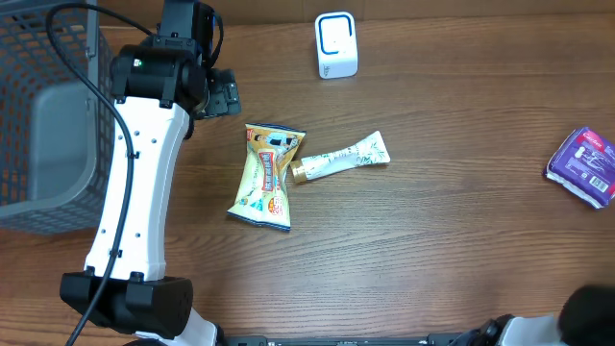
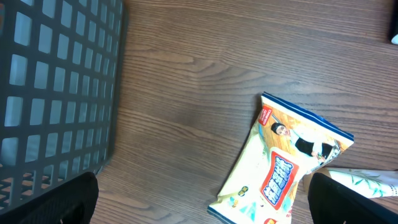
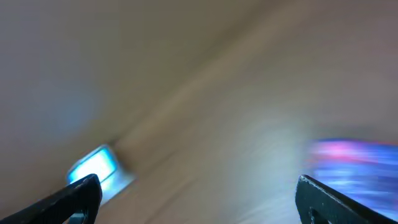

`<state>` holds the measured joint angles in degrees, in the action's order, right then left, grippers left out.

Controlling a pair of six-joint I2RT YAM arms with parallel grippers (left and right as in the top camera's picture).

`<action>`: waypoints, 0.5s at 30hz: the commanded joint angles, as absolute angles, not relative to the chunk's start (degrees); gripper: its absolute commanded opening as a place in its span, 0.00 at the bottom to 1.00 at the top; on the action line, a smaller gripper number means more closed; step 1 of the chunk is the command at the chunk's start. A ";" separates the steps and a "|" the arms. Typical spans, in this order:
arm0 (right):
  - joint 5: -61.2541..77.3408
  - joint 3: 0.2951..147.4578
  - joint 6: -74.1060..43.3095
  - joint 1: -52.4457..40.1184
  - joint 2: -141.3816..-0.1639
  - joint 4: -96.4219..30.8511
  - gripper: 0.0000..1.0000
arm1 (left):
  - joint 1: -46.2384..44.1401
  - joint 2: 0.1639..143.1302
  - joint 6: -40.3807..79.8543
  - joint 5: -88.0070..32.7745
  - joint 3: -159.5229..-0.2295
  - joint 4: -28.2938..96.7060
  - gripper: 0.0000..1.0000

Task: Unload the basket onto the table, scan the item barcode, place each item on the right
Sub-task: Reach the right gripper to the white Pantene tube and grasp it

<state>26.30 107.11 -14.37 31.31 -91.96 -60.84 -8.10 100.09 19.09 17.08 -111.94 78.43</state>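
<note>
The white tube's wide end is clear of the yellow snack packet, so my right gripper should keep going toward that wide end and close there.
A yellow snack packet lies flat mid-table, and a white tube touches its right side. The white scanner with a blue ring stands at the back. A purple pack lies at the far right. My left gripper hovers left of and behind the packet. In the left wrist view it is open and empty, with the packet under its right finger. The right wrist view is blurred. There my right gripper is open and empty, with the scanner at left and the purple pack at right.
A grey mesh basket stands at the table's left edge, close to the left arm, and fills the left of the left wrist view. A dark part of the right arm shows at the bottom right corner.
</note>
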 commanded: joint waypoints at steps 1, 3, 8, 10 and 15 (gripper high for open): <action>40.88 105.86 -15.55 23.29 -94.17 -65.21 1.00 | -7.90 100.14 18.00 16.86 -111.90 78.39 1.00; 35.29 104.16 -19.62 15.88 -94.54 -68.95 1.00 | -7.90 100.14 18.00 16.86 -111.90 78.39 1.00; 12.53 95.92 -42.19 -5.15 -94.65 -65.89 0.99 | -7.90 100.14 18.00 16.86 -111.90 78.39 1.00; 10.50 93.62 -47.11 -10.83 -94.83 -62.08 0.91 | -7.90 100.14 18.00 16.86 -111.90 78.39 1.00; 5.78 90.37 -57.10 -19.31 -97.54 -56.84 0.81 | -7.90 100.14 18.00 16.86 -111.90 78.39 1.00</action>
<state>13.32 91.88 -45.63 -16.78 -96.31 -58.63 -8.10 100.09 19.09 17.08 -111.92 78.43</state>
